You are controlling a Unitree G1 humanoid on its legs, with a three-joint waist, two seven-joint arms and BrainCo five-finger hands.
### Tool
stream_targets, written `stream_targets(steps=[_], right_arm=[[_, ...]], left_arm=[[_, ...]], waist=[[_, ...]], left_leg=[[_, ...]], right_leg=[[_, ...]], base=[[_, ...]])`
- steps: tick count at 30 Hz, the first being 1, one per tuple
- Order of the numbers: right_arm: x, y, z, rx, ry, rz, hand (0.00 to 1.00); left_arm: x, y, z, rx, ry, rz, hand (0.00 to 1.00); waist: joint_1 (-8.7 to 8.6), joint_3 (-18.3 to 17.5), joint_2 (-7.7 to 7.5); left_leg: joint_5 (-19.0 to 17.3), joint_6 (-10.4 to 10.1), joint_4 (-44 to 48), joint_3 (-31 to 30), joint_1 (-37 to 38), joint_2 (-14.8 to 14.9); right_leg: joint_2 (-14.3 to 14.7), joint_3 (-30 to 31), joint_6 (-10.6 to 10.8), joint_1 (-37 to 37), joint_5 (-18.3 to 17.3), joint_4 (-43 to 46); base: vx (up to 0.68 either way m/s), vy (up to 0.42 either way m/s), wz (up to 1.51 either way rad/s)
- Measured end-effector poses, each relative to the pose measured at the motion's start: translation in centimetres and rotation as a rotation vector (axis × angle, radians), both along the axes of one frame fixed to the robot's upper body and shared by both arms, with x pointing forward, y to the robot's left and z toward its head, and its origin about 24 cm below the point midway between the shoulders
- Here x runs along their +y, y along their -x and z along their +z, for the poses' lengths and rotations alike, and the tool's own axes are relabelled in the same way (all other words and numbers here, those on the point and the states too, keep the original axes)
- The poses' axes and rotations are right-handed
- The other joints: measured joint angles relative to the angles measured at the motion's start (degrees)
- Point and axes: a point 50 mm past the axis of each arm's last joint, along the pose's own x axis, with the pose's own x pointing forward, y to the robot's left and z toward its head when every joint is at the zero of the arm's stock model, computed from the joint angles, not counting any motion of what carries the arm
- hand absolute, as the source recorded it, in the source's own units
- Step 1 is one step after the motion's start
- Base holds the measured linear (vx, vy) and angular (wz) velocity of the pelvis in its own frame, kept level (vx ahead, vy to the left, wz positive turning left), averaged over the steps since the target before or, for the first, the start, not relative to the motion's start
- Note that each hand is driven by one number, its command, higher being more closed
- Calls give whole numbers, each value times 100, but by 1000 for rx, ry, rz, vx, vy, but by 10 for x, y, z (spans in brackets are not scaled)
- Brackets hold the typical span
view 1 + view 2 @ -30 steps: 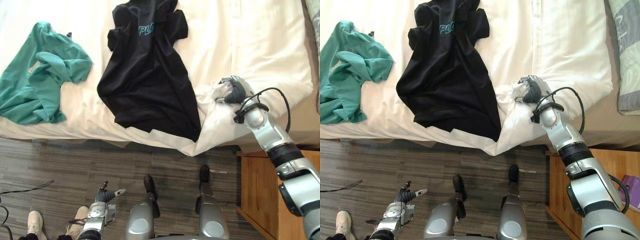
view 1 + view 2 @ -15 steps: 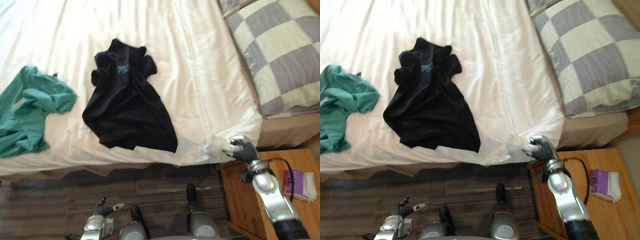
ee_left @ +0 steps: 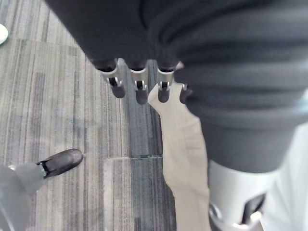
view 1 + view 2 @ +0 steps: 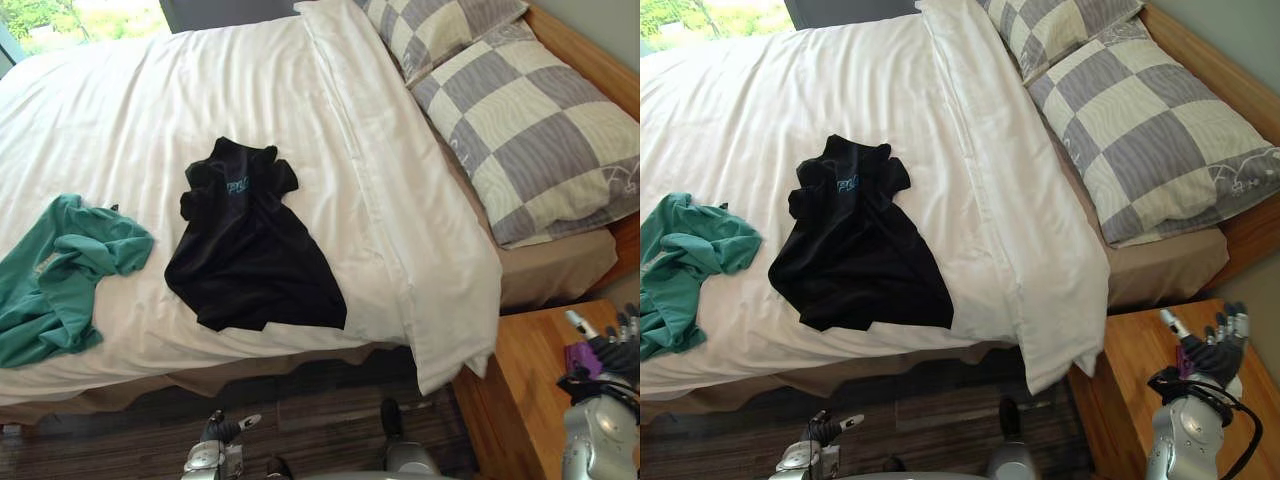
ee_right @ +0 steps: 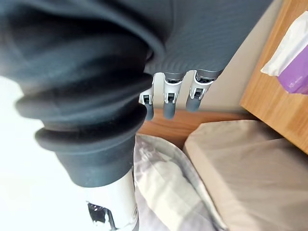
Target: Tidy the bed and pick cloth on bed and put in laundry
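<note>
I expect the black T-shirt [image 4: 255,265] to fold over itself and hang down from my right gripper when I carry it, because it lies loose with rumpled sleeves [image 4: 285,178].
A black T-shirt [image 4: 250,255] lies spread on the white duvet [image 4: 300,110] near the bed's front edge. To its left, by the bed's left side, a crumpled green garment [image 4: 60,275] rests on the same duvet. My right hand [image 4: 1212,352] hovers over the wooden nightstand at the lower right, open with its fingers [image 5: 166,103] straight and nothing in them. My left hand [image 4: 222,432] hangs low above the floor in front of the bed, also open and holding nothing, its fingers [image 3: 139,91] pointing at the floorboards.
Two grey-and-cream checked pillows [image 4: 540,140] lie at the head of the bed against a wooden headboard [image 4: 580,50]. The duvet's corner [image 4: 450,340] hangs over the bed edge beside the nightstand [image 4: 520,390], which carries a purple tissue pack [image 5: 298,77]. Dark wood floor [image 3: 57,96] runs along the front.
My right hand has let go of the duvet corner and moved off to above the nightstand, opening. The corner now hangs over the bed edge. The camera has tipped up, showing more of the bed.
</note>
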Motion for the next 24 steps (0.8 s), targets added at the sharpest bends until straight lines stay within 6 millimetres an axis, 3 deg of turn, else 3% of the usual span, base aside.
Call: stream_targets(steps=[4, 9, 10, 11, 13, 16, 19, 24], right_arm=[[4, -25, 21, -162, -39, 22, 100], [25, -92, 79, -339, 22, 233, 100], [33, -119, 110, -401, 65, 300, 100], [34, -127, 122, -423, 81, 311, 100], [39, -156, 173, -505, 124, 335, 100], [39, -169, 212, -560, 148, 347, 100], [33, -172, 217, -544, 148, 331, 100], [19, -184, 168, -354, 45, 283, 100]], left_arm=[[-6, 13, -5, 45, 17, -7, 0], [-13, 11, -6, 46, 26, -28, 0], [-17, 8, -6, 35, 40, -20, 0], [-18, 5, -5, 27, 47, -17, 0], [-18, -2, -3, -8, 58, 12, 0], [-19, -7, -1, -39, 53, 14, 0], [-23, -7, -1, -35, 58, -6, 0], [-28, -17, 3, -76, 62, -54, 0]], waist=[[25, -9, -26], [188, 74, -18], [256, 216, 2], [301, 308, 15], [409, 617, 111], [557, 937, 343], [629, 1219, 499], [633, 1675, 678]], left_leg=[[1, 5, -9, -32, -7, -24], [66, 93, 23, -190, -190, -88], [118, 130, 26, -288, -312, -109], [135, 138, 26, -327, -348, -122], [258, 171, 28, -496, -641, -195], [353, 215, 27, -605, -919, -223], [399, 225, 27, -703, -1091, -224], [466, 250, 29, -753, -1417, -228]], right_leg=[[-44, -9, -1, 10, 5, 1], [-115, -124, 27, -26, 31, 2], [-167, -162, 48, -112, 49, 41], [-187, -185, 57, -122, 60, 40], [-246, -302, 51, -388, 97, 112], [-288, -379, 54, -609, 149, 142], [-299, -458, 50, -719, 158, 143], [-306, -485, 75, -1011, 216, 142]], base=[[0, -12, 3], [-27, -29, 19], [-37, -15, 26], [-67, -21, 47], [-55, -7, 40], [-34, 4, 21], [-7, 4, 22], [7, 5, 8]])
